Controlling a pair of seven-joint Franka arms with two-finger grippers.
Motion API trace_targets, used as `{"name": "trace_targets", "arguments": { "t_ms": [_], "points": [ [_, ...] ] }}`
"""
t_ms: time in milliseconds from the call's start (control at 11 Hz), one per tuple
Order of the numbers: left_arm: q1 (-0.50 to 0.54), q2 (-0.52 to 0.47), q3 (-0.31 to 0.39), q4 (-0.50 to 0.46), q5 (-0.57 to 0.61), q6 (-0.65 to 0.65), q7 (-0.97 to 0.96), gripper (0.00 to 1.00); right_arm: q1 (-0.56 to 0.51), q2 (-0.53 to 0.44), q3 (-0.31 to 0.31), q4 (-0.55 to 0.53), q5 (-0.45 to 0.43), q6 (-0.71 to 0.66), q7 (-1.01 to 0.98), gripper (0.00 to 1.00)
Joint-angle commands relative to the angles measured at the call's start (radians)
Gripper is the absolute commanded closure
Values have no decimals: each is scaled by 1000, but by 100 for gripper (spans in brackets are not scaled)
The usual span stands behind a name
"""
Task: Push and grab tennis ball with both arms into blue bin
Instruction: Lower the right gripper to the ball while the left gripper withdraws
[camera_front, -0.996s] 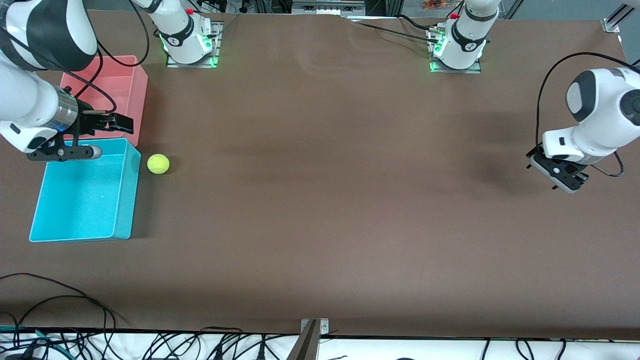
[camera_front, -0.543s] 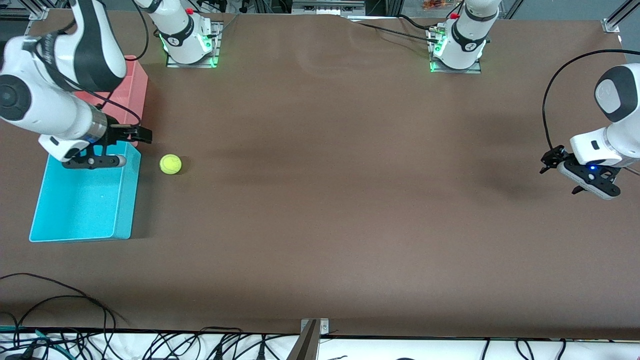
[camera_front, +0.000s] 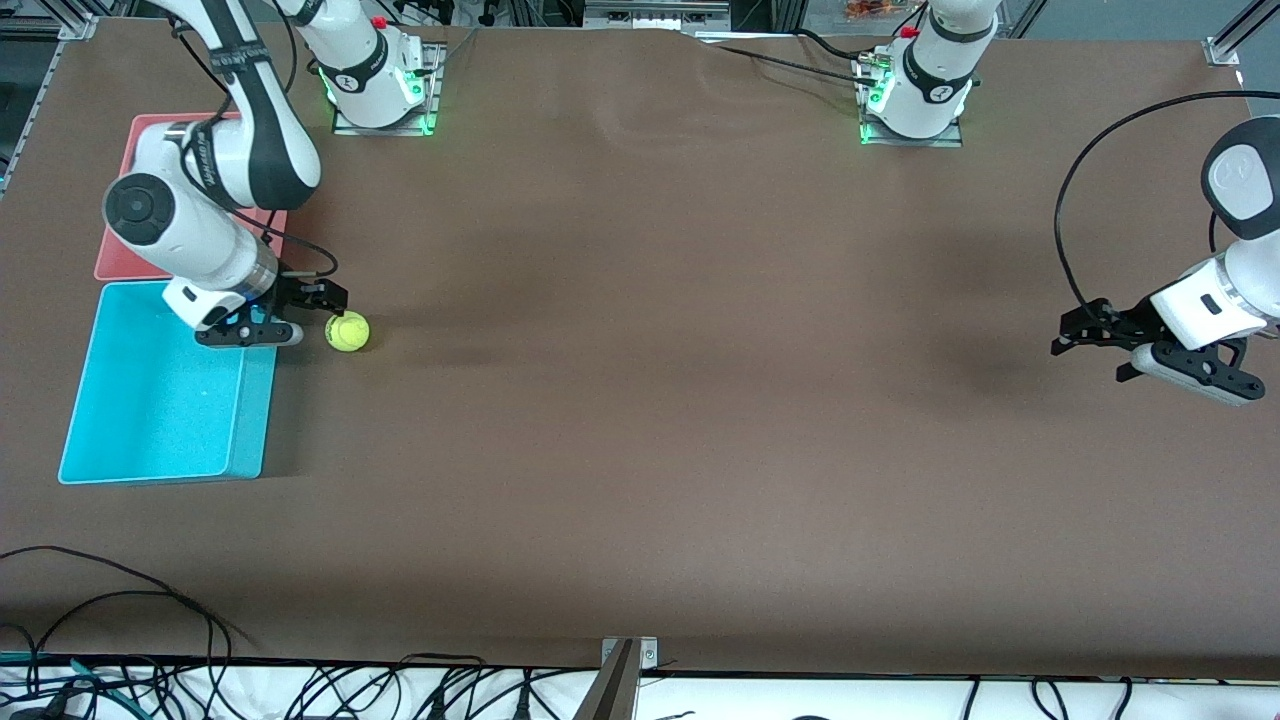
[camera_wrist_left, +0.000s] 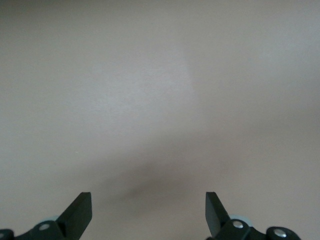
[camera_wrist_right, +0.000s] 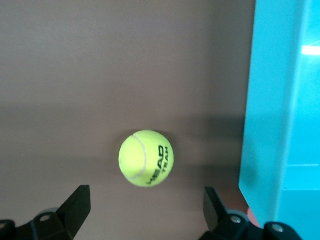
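Note:
Next, my right gripper picks up the tennis ball (camera_front: 348, 331) and raises it over the bin's side (camera_front: 266, 402), because the ball lies next to the blue bin, far from my left gripper.
The tennis ball (camera_front: 347, 332) lies on the brown table just beside the corner of the blue bin (camera_front: 150, 400) that is farther from the front camera. My right gripper (camera_front: 322, 303) is still above the ball, and it is open. In the right wrist view the ball (camera_wrist_right: 146, 158) sits just ahead of the open right gripper (camera_wrist_right: 146, 202), with the bin's wall (camera_wrist_right: 272, 100) beside it. My left gripper (camera_front: 1078, 336) hangs open and empty over bare table at the left arm's end; the left wrist view shows it (camera_wrist_left: 148, 210) over nothing but table.
A pink bin (camera_front: 120, 255) stands against the blue bin, farther from the front camera, mostly covered by the right arm. Both arm bases (camera_front: 378, 85) (camera_front: 915, 95) stand along the table's back edge. Cables lie along the front edge (camera_front: 120, 620).
The right arm swung from over the blue bin to above the ball. The ball rolled a little away from the bin. The left gripper turned and shifted slightly.

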Motion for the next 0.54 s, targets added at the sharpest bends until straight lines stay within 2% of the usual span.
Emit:
{"name": "trace_targets", "arguments": {
  "t_ms": [0, 91, 181, 362, 453],
  "points": [
    [-143, -33, 81, 86, 1, -140, -220, 0, 2, 81, 0, -22, 10, 116, 10, 0],
    [-178, -55, 101, 97, 13, -174, -259, 0, 2, 101, 0, -32, 10, 149, 10, 0],
    [-242, -76, 160, 109, 15, -217, -285, 0, 4, 121, 1, -46, 8, 203, 10, 0],
    [-489, -86, 396, 186, 13, -317, -302, 0, 4, 162, 1, -52, 8, 255, 10, 0],
    [-569, -90, 464, 209, 13, -351, -357, 0, 4, 167, 1, -58, 8, 260, 10, 0]
  ]
}}
